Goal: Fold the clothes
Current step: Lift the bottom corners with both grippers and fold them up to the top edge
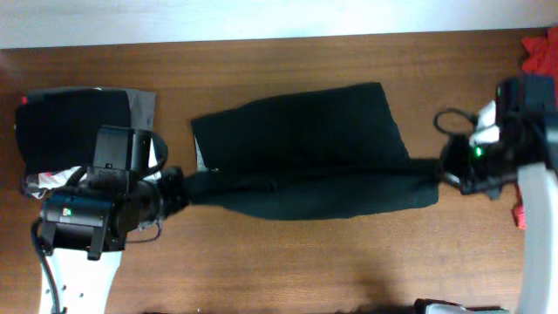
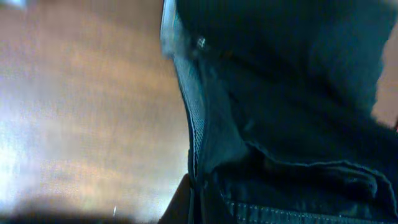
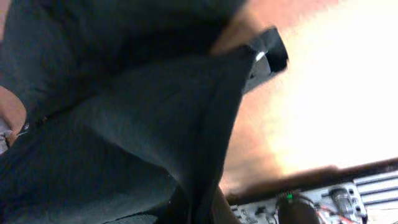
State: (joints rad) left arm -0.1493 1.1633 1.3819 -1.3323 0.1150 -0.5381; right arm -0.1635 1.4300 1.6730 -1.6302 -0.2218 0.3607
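Note:
The garment's lower edge [image 1: 314, 187] is tight across both grippers and the garment's far half is flat, so my right gripper should go on to the garment's far corner [image 1: 375, 89] before it lets go there.
A large black garment [image 1: 305, 153] lies stretched across the middle of the table, its lower edge pulled taut between my two grippers. My left gripper [image 1: 179, 186] is shut on the garment's left end. My right gripper [image 1: 443, 172] is shut on its right end. In the left wrist view the black fabric [image 2: 298, 93] fills the right half, with a stitched hem low in the frame, and the fingertips show at the bottom centre. In the right wrist view the cloth [image 3: 124, 124] hangs in folds down to the jaws, which show at the bottom, pinching it.
A stack of folded clothes [image 1: 65, 126], black on top with a grey edge [image 1: 142, 106], sits at the far left behind my left arm. A red-orange cloth [image 1: 542, 51] lies at the top right corner. Bare wood [image 1: 305, 262] runs along the front.

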